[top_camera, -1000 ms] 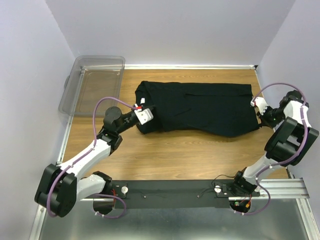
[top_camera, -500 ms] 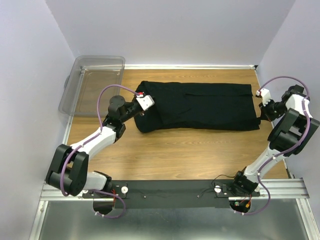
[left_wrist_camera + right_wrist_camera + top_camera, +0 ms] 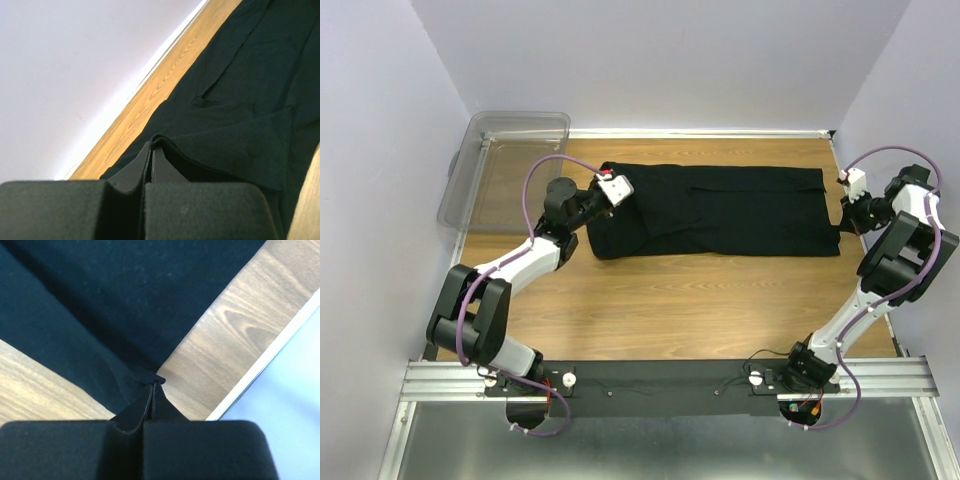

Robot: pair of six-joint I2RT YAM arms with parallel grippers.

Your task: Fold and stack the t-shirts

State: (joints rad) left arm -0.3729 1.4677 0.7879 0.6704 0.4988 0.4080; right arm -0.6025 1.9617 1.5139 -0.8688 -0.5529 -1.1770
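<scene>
The robot's right gripper should keep the pinched corner where it meets the black t-shirt's short edge (image 3: pixel 176 349) until the t-shirt's folded strip (image 3: pixel 82 362) lies smooth, and then let go.
A black t-shirt (image 3: pixel 720 210) lies partly folded across the far half of the wooden table. My left gripper (image 3: pixel 616 192) is shut on a fold of its left end, lifted over the cloth; the left wrist view shows the pinched fold (image 3: pixel 165 142) at my fingertips. My right gripper (image 3: pixel 844 215) is shut on the shirt's right corner near the right wall; the right wrist view shows that corner (image 3: pixel 150 377) pinched just above the wood. No white neck label shows.
A clear plastic bin (image 3: pixel 505 170) stands at the back left, partly off the table (image 3: pixel 670 300). Walls close in the left, back and right sides. A white table edge strip (image 3: pixel 270 355) runs close beside the right gripper.
My left gripper has carried the shirt's near-left edge away from me, folding it over the shirt. My right gripper has moved the right corner back and outward. The shirt's front edge is now straighter.
</scene>
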